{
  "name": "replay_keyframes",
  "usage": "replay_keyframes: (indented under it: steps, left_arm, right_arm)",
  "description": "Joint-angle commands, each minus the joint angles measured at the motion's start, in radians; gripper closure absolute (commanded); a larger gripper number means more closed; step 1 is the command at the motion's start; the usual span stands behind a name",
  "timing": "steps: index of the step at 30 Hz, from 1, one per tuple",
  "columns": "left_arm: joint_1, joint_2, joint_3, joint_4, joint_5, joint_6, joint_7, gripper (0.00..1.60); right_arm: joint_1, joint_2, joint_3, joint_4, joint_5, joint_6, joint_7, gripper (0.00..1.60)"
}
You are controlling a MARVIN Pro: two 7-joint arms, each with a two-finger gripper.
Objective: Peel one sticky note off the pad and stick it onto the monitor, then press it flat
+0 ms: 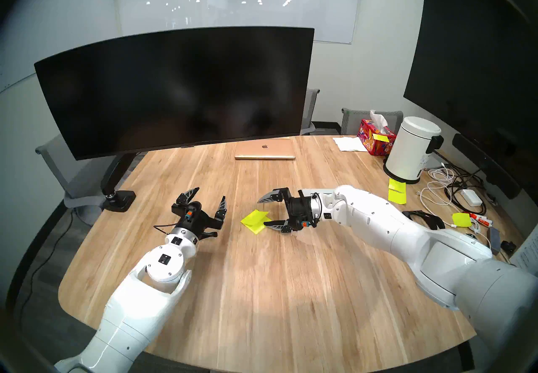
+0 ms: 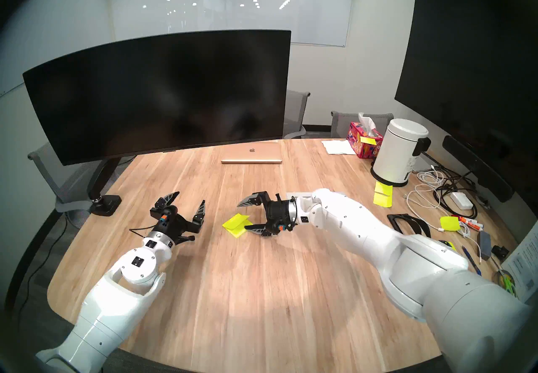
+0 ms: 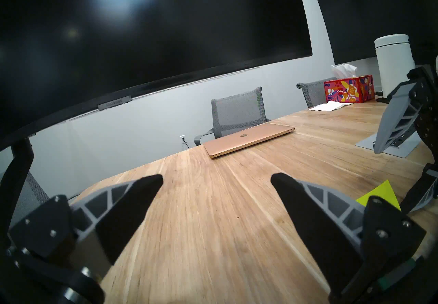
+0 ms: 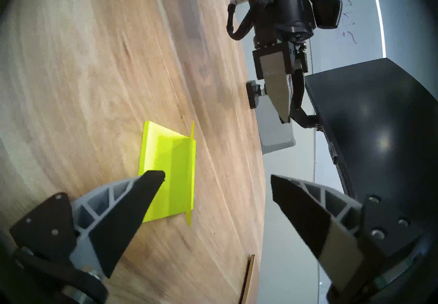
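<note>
The lifted side (image 4: 190, 173) of the top sticky note (image 4: 166, 171) is standing up on its own, so I expect the note to stay upright when I carry it to the monitor.
The neon yellow-green pad (image 1: 252, 223) lies flat mid-table; it also shows in the right wrist view (image 4: 163, 154). Its top sticky note (image 1: 261, 214) is lifted along one side and still joined to the pad. My right gripper (image 1: 262, 212) is open and empty. Its lower fingertip (image 4: 154, 175) is over the pad's near edge, and I cannot tell if it touches. My left gripper (image 1: 210, 193) is open and empty, to the pad's left, above the table. The wide curved black monitor (image 1: 174, 90) stands behind on its arm.
The monitor's clamp base (image 1: 118, 199) sits at the table's left edge. A closed gold laptop (image 1: 265, 149) lies behind the pad. A tissue box (image 1: 375, 139), white bin (image 1: 410, 151), loose yellow notes (image 1: 396, 192) and cables (image 1: 454, 189) crowd the right side.
</note>
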Motion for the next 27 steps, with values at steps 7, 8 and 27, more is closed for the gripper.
replay_keyframes:
  steps: [7, 8, 27]
  left_arm:
    - [-0.003, 0.001, -0.001, -0.017, 0.002, -0.003, 0.000, 0.00]
    - [-0.003, 0.001, -0.001, -0.017, 0.002, -0.003, 0.000, 0.00]
    - [-0.003, 0.001, -0.001, -0.017, 0.002, -0.003, 0.000, 0.00]
  right_arm:
    - [0.052, -0.060, -0.028, 0.055, -0.008, 0.001, -0.066, 0.00]
    - [0.054, -0.061, -0.032, 0.060, -0.009, 0.001, -0.072, 0.00]
    - [0.094, -0.092, -0.118, 0.156, -0.010, 0.001, -0.172, 0.00]
